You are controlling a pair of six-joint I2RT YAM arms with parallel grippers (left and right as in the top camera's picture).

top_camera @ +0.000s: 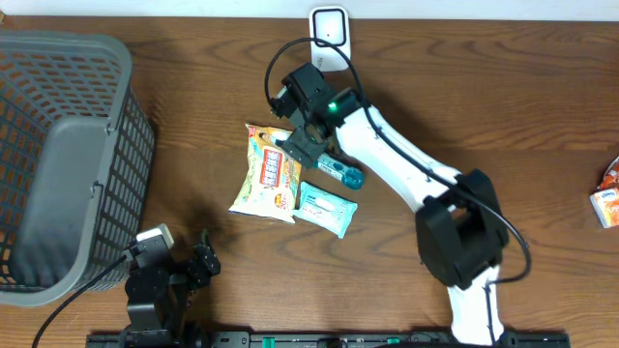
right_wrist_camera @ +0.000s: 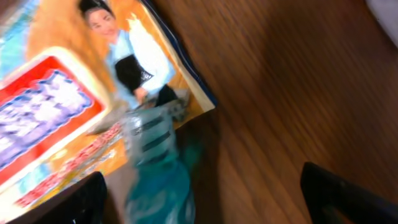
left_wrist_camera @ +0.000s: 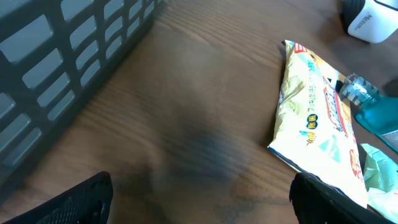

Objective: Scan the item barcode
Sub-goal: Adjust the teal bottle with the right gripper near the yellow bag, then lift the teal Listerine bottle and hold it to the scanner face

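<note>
My open right gripper has the teal bottle off-centre in it, with its cap over the yellow bag of wiper sheets, so I should center on its neck (right_wrist_camera: 160, 167), close and lift it clear.
Three items lie mid-table: a yellow bag (top_camera: 266, 172) of wiper sheets, a teal bottle (top_camera: 340, 172) and a pale green wipes pack (top_camera: 326, 209). The white barcode scanner (top_camera: 329, 29) stands at the table's far edge. My right gripper (top_camera: 308, 150) hangs low over the bottle's cap end at the bag's edge. In the right wrist view it (right_wrist_camera: 205, 205) is open, with the blurred teal bottle (right_wrist_camera: 155, 180) between the fingers, nearer the left one, and the yellow bag (right_wrist_camera: 62, 106) beside it. My left gripper (left_wrist_camera: 202, 205) is open over bare wood at the front left (top_camera: 198, 263), holding nothing.
A large grey mesh basket (top_camera: 58, 145) fills the left side and shows close by in the left wrist view (left_wrist_camera: 62, 50). A small red-and-white carton (top_camera: 607, 193) sits at the right edge. The yellow bag (left_wrist_camera: 317, 106) lies ahead and right of my left gripper.
</note>
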